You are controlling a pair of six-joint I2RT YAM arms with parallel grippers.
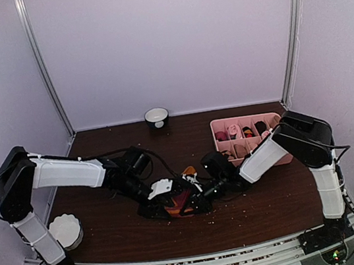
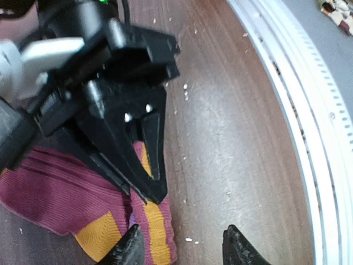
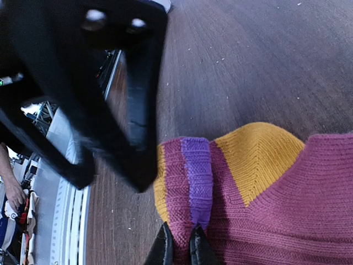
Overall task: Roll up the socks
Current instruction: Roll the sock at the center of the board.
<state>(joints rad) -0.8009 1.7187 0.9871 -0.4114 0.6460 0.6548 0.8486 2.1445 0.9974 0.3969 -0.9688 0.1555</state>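
The robot's right gripper pinches the sock fold's purple stripe (image 3: 197,168) while the sock's orange edge lies loose, so the left gripper should hold the orange edge (image 2: 157,234) while the right gripper takes a new grip.
The dark red sock (image 2: 49,190), with orange patches and a purple stripe, lies bunched on the brown table between both arms (image 1: 180,205). My right gripper (image 3: 180,249) is shut on a fold of its cuff, right at the purple stripe (image 3: 197,176). The left wrist view shows it as a black wedge (image 2: 144,154) pressing onto the sock. My left gripper (image 2: 185,248) is open. Its left fingertip (image 2: 131,247) hangs over the sock's orange edge and the other over bare table. In the top view both grippers (image 1: 165,209) (image 1: 195,200) meet over the sock.
A pink divided tray (image 1: 245,121) of small rolled socks stands at the back right behind the right arm. A white bowl (image 1: 156,116) sits at the far edge and a stack of white scalloped plates (image 1: 66,230) at the near left. The metal front rail (image 2: 309,138) runs close by.
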